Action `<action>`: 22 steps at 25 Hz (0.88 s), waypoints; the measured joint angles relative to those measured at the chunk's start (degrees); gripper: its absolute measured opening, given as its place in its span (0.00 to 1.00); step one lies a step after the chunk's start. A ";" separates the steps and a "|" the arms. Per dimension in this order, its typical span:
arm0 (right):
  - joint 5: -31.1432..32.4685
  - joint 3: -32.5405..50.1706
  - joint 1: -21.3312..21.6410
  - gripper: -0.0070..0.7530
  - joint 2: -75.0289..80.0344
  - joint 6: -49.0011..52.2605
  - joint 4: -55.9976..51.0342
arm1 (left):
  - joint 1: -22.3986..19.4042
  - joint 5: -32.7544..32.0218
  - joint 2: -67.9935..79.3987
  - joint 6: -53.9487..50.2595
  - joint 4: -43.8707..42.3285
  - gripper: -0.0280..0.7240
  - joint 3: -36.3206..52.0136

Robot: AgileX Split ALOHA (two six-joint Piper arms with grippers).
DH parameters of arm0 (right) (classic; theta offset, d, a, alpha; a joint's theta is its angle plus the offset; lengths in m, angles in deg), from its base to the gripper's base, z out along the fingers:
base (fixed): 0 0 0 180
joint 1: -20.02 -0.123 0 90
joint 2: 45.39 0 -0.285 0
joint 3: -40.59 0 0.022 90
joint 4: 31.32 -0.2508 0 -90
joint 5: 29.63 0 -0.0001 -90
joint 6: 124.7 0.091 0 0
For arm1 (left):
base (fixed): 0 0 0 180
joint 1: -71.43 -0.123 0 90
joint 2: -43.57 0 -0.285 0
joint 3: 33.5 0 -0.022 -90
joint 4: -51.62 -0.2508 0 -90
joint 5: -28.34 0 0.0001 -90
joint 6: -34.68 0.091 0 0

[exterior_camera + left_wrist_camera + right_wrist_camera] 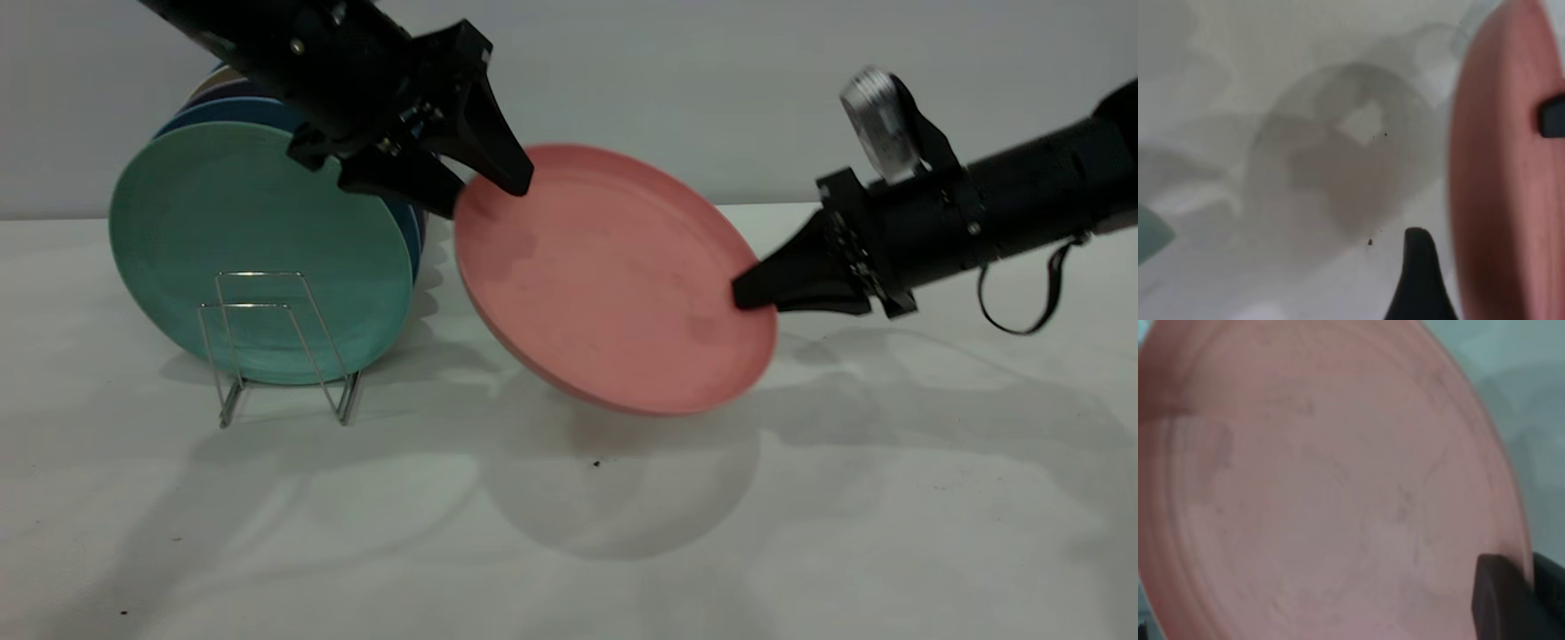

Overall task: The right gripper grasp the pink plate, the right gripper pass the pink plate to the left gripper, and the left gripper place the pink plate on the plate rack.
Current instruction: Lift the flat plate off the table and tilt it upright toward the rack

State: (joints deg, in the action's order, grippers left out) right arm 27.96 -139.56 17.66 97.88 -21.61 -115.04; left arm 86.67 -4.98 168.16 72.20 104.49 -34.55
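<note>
One of my left gripper's fingers is clear of the pink plate's rim (1458, 260). My left gripper should therefore close on that rim (476, 192) before my right gripper opens.
The pink plate (605, 284) hangs tilted above the table, to the right of the plate rack (345, 404). My right gripper (742, 298) is shut on its right rim; in the right wrist view (1528, 587) one finger lies on the plate's face (1325, 500) and the other behind the rim. My left gripper (484, 197) is open and straddles the plate's upper left rim, one finger in front and one behind. In the left wrist view one finger (1418, 267) stands a small gap away from the plate (1505, 187); the other finger's tip shows against the plate at the right edge.
A teal-green plate (249, 240) stands upright in the wire rack, with blue plates (231, 111) stacked behind it. The rack's front loops stand before the teal plate. The white table (569, 551) spreads in front, with the plate's shadow on it.
</note>
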 joint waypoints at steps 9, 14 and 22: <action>0.54 0.06 -1.94 0.03 -0.90 -1.12 -0.64 | 0.07 1.55 1.18 0.00 3.00 0.49 -0.04; 0.80 0.06 -2.19 0.03 -0.90 -1.23 -2.30 | 0.07 1.96 1.18 0.11 2.88 0.18 -0.11; 4.10 0.06 -2.14 0.37 -0.90 -1.05 -4.21 | 0.01 1.39 1.18 2.85 3.05 0.18 -0.38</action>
State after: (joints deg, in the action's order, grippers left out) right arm 32.06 -139.50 15.52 96.98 -22.66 -119.25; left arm 86.68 -3.59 169.34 75.05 107.54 -34.94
